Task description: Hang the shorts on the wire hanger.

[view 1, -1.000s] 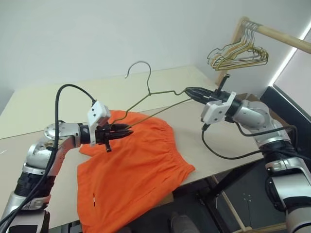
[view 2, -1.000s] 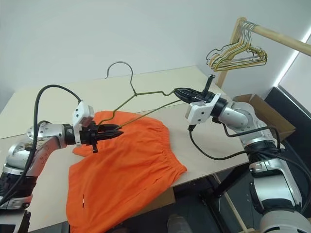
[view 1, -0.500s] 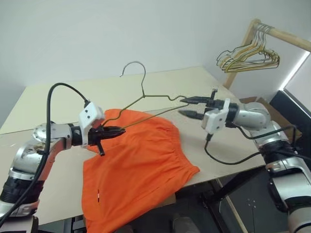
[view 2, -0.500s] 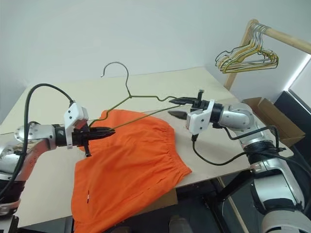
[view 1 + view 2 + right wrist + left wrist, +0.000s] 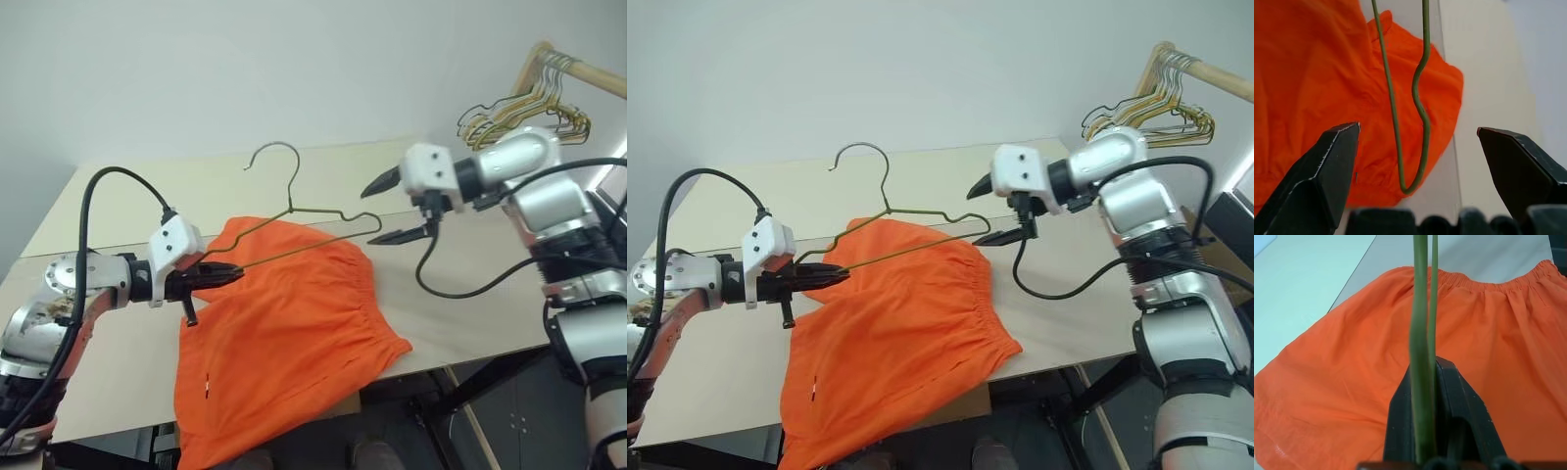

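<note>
The robot's left gripper is holding the hanger and the waistband (image 5: pixel 370 302) faces the right gripper, so next the right gripper takes the hanger's loose end (image 5: pixel 377 224) before it slides the hanger in.
The orange shorts (image 5: pixel 284 333) lie flat on the table (image 5: pixel 470 284), with one leg hanging over the front edge. The thin olive wire hanger (image 5: pixel 294 208) is held above them, hook (image 5: pixel 274 147) up. My left gripper (image 5: pixel 230 275) is shut on the hanger's left corner; in the left wrist view the wire (image 5: pixel 1420 333) runs out between the black fingers (image 5: pixel 1459 401). My right gripper (image 5: pixel 390 209) is open wide, just right of the hanger's free right end (image 5: pixel 1420 103) and not touching it.
A bunch of gold and green hangers (image 5: pixel 524 113) hangs on a wooden rail (image 5: pixel 578 73) at the far right. A black cable (image 5: pixel 460 289) loops below my right wrist over the table. The table's front edge runs under the shorts' near leg.
My right gripper let go of the hanger's right end, opened wide and rolled over. The left gripper still holds the hanger's left corner. The camera view has shifted.
</note>
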